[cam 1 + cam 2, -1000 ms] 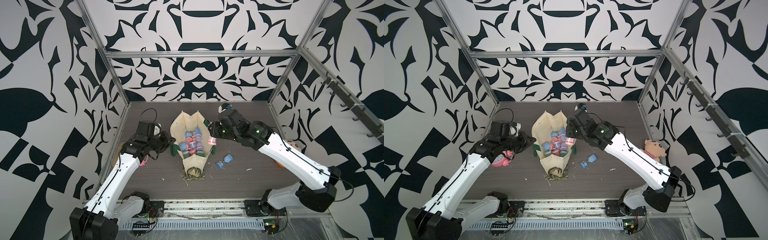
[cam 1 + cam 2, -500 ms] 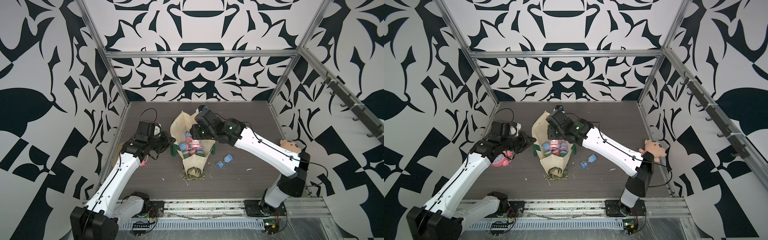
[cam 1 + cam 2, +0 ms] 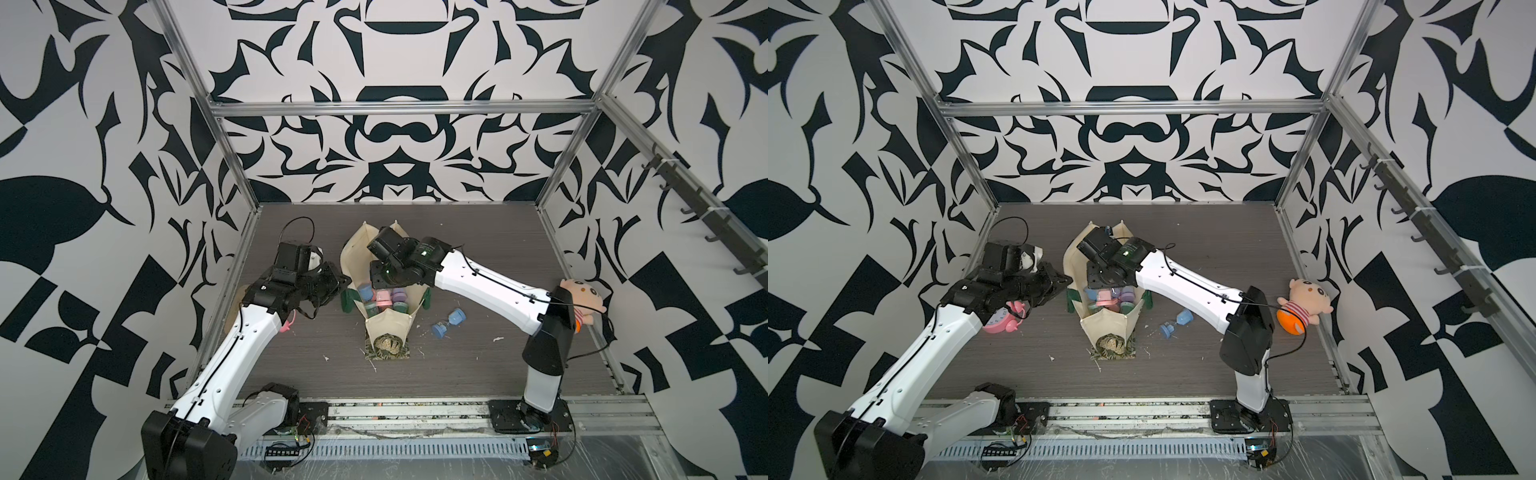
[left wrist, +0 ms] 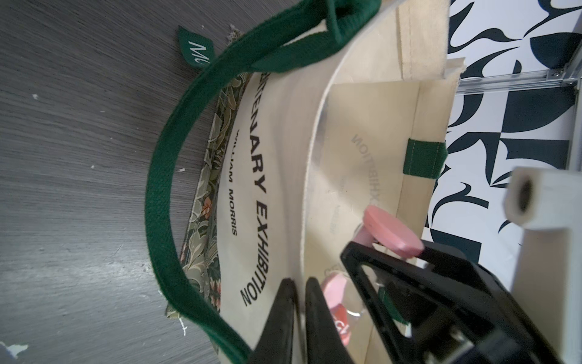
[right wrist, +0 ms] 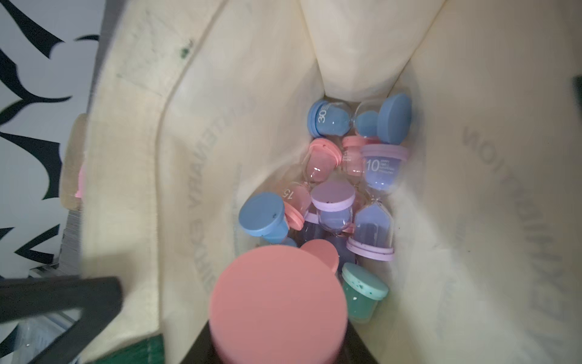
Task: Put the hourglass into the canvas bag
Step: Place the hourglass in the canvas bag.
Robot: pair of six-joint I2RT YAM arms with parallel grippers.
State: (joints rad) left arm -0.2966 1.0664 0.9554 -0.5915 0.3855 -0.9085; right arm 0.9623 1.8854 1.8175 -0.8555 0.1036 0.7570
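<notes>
The pink hourglass [image 5: 279,297] is inside the canvas bag's opening and clear of the bag's rim. My right gripper carries on going down and lets go above the piled hourglasses.
The cream canvas bag [image 3: 388,326] with dark green handles stands open mid-table. My left gripper [image 4: 299,302] is shut on its side rim, holding the mouth open; in a top view this gripper [image 3: 341,283] sits at the bag's left edge. My right gripper [image 5: 278,349] is shut on a pink hourglass [image 5: 278,309] and reaches down inside the bag's mouth [image 3: 384,284]. Below it, several blue, pink, purple and teal hourglasses [image 5: 333,201] lie on the bag's bottom. The held pink hourglass [image 4: 390,231] also shows in the left wrist view.
A blue hourglass [image 3: 449,325] lies on the table right of the bag. A pink alarm clock [image 3: 1003,320] sits under my left arm. A plush doll [image 3: 1304,305] rests by the right wall, beside my right arm's elbow.
My right arm swung left from beside the bag to over its mouth and lowered the pink hourglass inside. The left gripper stayed on the bag's rim.
</notes>
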